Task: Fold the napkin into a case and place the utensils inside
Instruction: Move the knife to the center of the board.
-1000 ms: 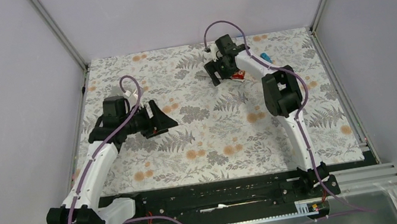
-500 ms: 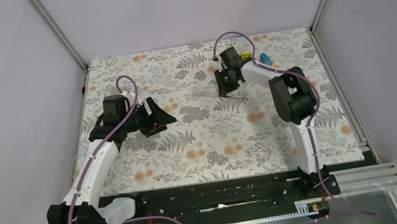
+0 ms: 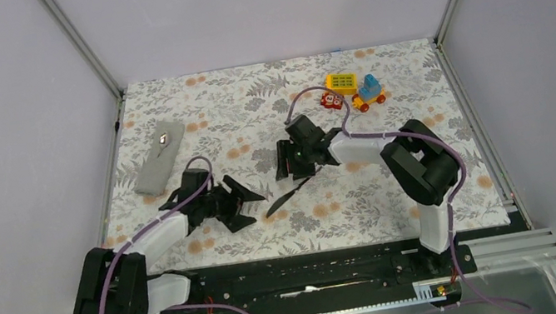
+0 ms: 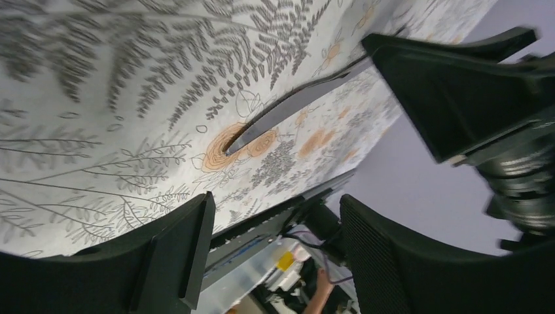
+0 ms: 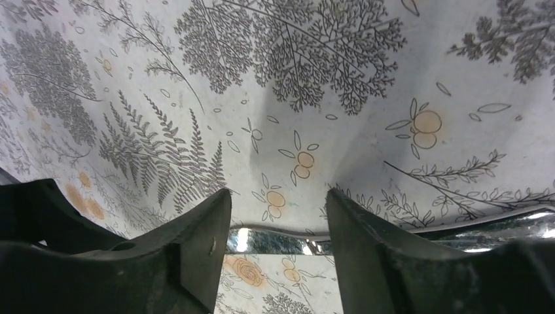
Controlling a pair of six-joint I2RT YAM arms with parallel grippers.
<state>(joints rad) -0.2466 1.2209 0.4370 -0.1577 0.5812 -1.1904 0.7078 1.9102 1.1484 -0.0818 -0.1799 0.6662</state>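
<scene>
The knife's handle (image 3: 306, 180) is under the robot's right gripper and points away from the napkin, so next the left gripper grasps the knife's blade (image 3: 278, 205) and turns the handle around.
The grey napkin (image 3: 158, 160) lies folded into a narrow strip at the left of the table, with the spoon's bowl (image 3: 164, 138) lying on it near its far end. The other utensil, a silver knife (image 3: 284, 198), lies flat on the floral cloth at front centre; it also shows in the left wrist view (image 4: 294, 104). My right gripper (image 3: 294, 173) is open and low over the knife's far end, and the shiny metal (image 5: 288, 240) runs across the gap between its fingers. My left gripper (image 3: 251, 203) is open and empty, just left of the knife's near tip.
A yellow block (image 3: 341, 81), a blue toy car (image 3: 369, 90) and a small red toy (image 3: 329, 99) stand at the back right. The black rail (image 3: 302, 275) of the arm bases runs along the near edge. Grey walls close in both sides.
My right gripper has come from the back near the toys to the front centre. My left arm has pulled back toward the near edge, uncovering the napkin. The knife now lies on the cloth.
</scene>
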